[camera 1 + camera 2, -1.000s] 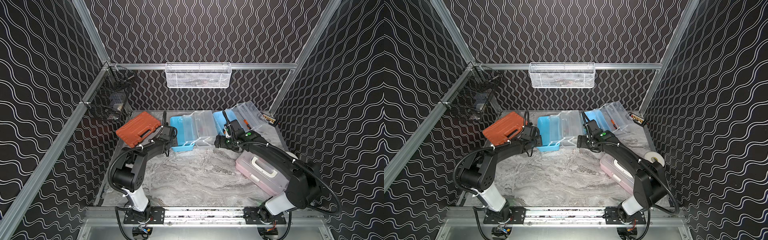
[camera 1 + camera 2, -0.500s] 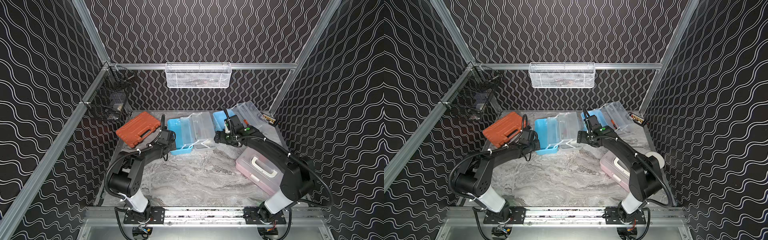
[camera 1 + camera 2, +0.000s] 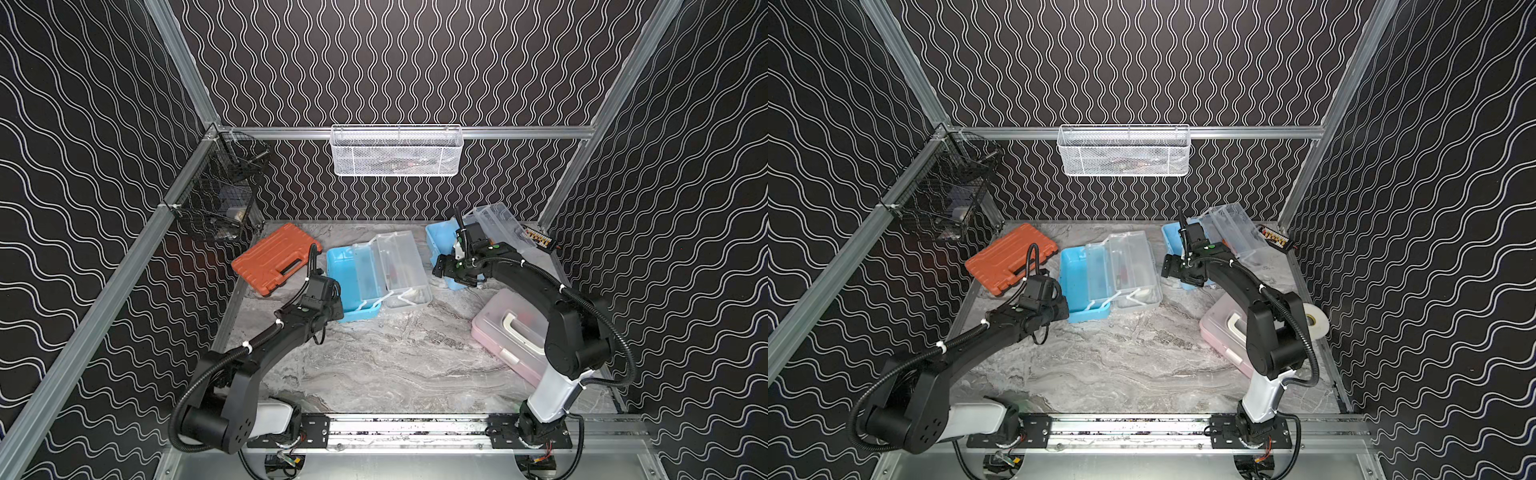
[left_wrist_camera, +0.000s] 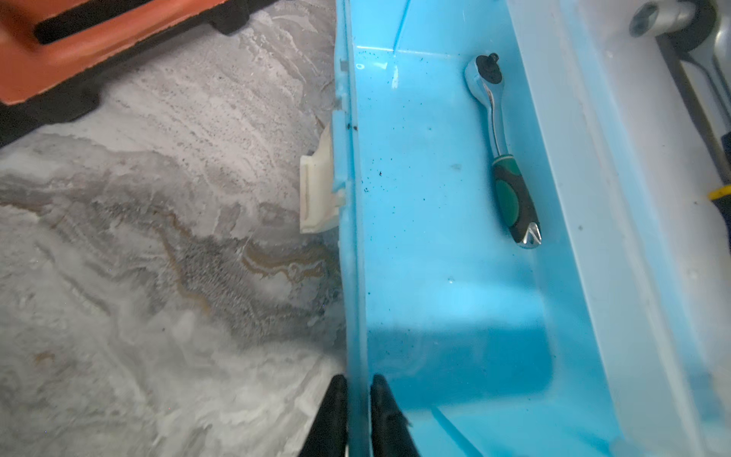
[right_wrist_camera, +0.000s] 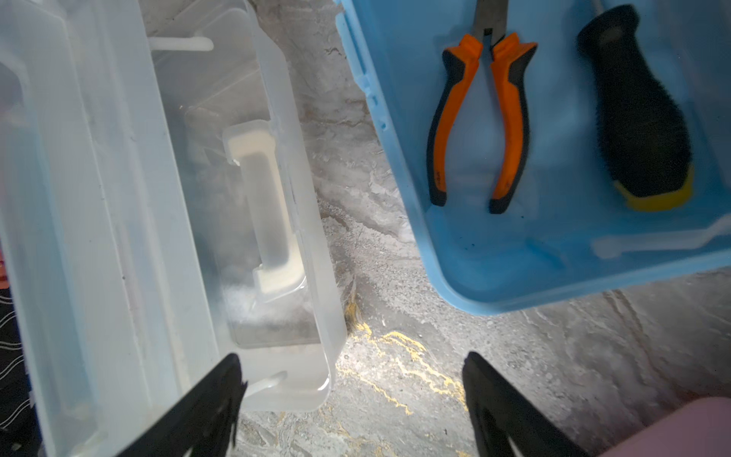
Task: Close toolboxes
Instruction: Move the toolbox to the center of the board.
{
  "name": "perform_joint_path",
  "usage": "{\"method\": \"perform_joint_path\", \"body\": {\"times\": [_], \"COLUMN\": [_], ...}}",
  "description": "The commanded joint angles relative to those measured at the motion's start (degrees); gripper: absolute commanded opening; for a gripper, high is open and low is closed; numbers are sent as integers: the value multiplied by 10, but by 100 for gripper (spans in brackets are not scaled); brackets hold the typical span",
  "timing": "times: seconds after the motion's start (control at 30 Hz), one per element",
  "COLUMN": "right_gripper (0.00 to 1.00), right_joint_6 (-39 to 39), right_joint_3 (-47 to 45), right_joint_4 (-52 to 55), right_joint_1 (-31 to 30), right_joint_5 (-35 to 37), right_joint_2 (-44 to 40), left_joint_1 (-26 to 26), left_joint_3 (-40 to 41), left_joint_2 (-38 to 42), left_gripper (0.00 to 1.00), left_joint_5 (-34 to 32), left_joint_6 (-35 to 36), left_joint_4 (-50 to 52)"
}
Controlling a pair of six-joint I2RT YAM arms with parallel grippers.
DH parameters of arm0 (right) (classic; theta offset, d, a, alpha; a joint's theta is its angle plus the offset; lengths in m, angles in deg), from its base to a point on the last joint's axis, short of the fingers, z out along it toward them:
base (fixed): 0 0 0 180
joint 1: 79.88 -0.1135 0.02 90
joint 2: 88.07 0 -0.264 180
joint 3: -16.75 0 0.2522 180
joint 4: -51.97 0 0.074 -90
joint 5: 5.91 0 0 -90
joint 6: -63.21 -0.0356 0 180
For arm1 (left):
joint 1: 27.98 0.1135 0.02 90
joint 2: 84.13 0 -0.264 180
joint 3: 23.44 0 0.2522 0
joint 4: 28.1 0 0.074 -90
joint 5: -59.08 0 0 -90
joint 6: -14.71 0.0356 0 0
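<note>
Pale arms (image 5: 181, 43) join the clear tray (image 3: 369, 270) to the lid. I expect the tray to travel back over the toolbox when I swing the lid closed.
A light-blue toolbox (image 3: 345, 270) lies open mid-table, its clear tray and lid (image 3: 401, 266) folded out to the right. My left gripper (image 4: 358, 382) is shut on this toolbox's left wall near the front corner, one finger on each side; a ratchet (image 4: 502, 150) lies inside. A second light-blue toolbox (image 3: 440, 237) stands open at the back right with pliers (image 5: 480, 126) and a screwdriver (image 5: 641, 118) in it. My right gripper (image 5: 352, 358) hangs open over the table between the two, one finger above the clear lid's corner. A pink toolbox (image 3: 511, 332) sits shut at the right.
An orange ribbed case (image 3: 272, 257) lies at the back left. A white mesh basket (image 3: 397, 151) hangs on the back wall and a black wire basket (image 3: 220, 199) on the left rail. A tape roll (image 3: 1316, 328) stands by the right wall.
My left gripper has pulled the middle toolbox toward the front left by its left wall. My right gripper has drifted slightly back and stays open.
</note>
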Motion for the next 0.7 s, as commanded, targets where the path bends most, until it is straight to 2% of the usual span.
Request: {"method": "perform_joint_path", "body": {"times": [0.0, 0.2, 0.53, 0.67], "right_gripper": [85, 70, 63, 52], "right_joint_6": [3, 2, -15, -17], "right_joint_3": [-9, -30, -44, -31], "right_joint_4": [-23, -33, -59, -54], "right_joint_1": [0, -10, -30, -39], "right_joint_5": [-32, -36, -41, -34], "right_joint_2": [5, 28, 48, 71], "left_joint_1": [1, 0, 1, 1], "left_joint_3": [18, 26, 39, 41], "left_joint_2": [23, 20, 18, 18], "left_gripper": [18, 18, 18, 18], "left_joint_5": [-7, 6, 17, 21], "left_joint_6": [-14, -16, -19, -21], "left_joint_4": [35, 26, 5, -1]}}
